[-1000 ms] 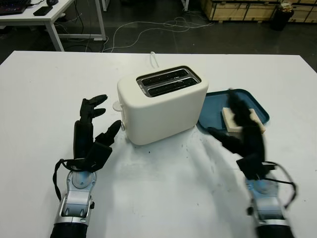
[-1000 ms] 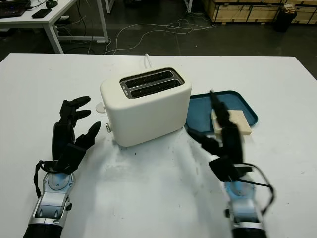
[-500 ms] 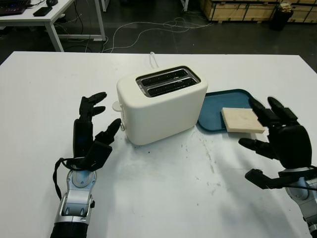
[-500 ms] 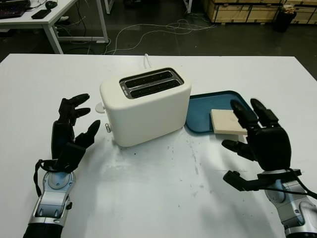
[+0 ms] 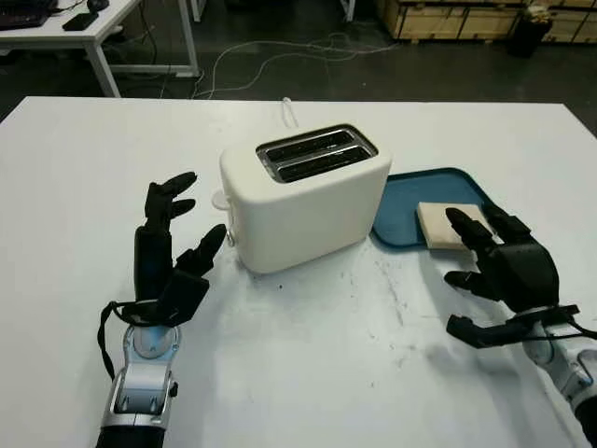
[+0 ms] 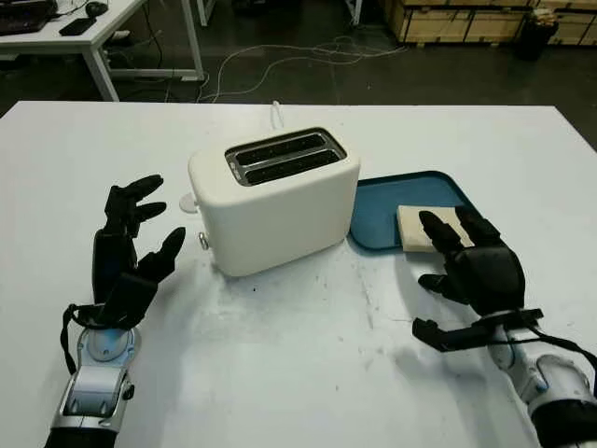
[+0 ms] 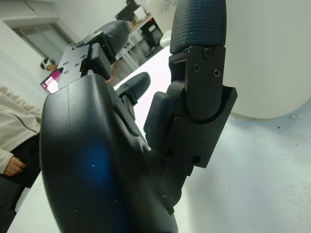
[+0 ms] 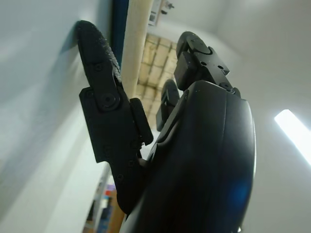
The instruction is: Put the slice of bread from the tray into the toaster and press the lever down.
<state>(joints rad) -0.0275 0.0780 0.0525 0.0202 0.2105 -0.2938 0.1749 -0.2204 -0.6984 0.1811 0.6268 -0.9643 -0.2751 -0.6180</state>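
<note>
My gripper will lower the slice of bread (image 5: 450, 225) in, and the slice will stop partway down with its top sticking out, because the toaster's lever is up high.
A pale slice of bread (image 5: 444, 225) lies on the blue tray (image 5: 406, 201), right of the white two-slot toaster (image 5: 303, 191). The toaster's lever (image 5: 221, 199) sticks out of its left end, up high. My right hand (image 5: 474, 263) is open at the tray's near right corner, its fingers (image 5: 464, 227) reaching over the bread's near edge; whether they touch it I cannot tell. In the right wrist view the bread's edge (image 8: 136, 39) runs just beyond the thumb (image 8: 104, 97). My left hand (image 5: 191, 217) is open and upright, just left of the toaster.
The white table (image 5: 308, 355) spreads in front of the toaster and between my arms. A white cord (image 5: 289, 112) leads off behind the toaster. Beyond the far edge are a desk (image 5: 103, 37), floor cables and wooden crates. A person (image 7: 12, 141) appears in the left wrist view.
My right hand swung from over the bread out to the right, then came down and back so its fingers overlap the bread's near edge. The left hand barely shifted.
</note>
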